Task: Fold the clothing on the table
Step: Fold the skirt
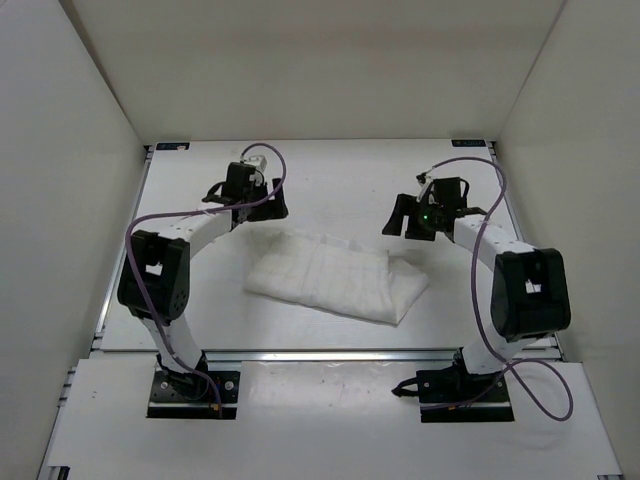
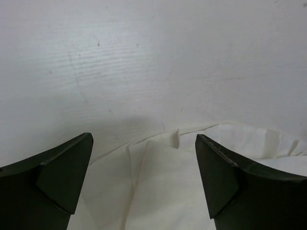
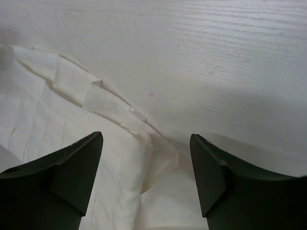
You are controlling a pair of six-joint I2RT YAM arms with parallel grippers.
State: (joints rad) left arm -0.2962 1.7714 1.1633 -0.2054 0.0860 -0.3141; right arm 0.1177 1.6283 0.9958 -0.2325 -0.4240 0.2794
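Observation:
I can see that the clothing [image 1: 375, 308] slants toward the metal rail, so my left gripper and my right gripper should press closed fingertips down on its ends [image 1: 268, 262] and slide it away, square, before folding.
The clothing [image 1: 335, 276] is a white creased garment lying folded in the middle of the table [image 1: 340, 180]. My left gripper [image 1: 272, 207] hovers over its far left corner, jaws wide open and holding nothing. In the left wrist view the clothing [image 2: 168, 182] lies below and between the dark fingers [image 2: 216, 167]. My right gripper [image 1: 404, 218] stands open above the garment's far right corner. The right wrist view shows the clothing [image 3: 96, 124] with a pleated edge running under the open fingers [image 3: 76, 167].
White upright walls [image 1: 70, 150] enclose the table on three sides. A metal rail [image 1: 330, 353] runs along the table's near edge, with both arm bases [image 1: 195, 392] mounted in front of it. Purple cables [image 1: 540, 385] loop near the arms.

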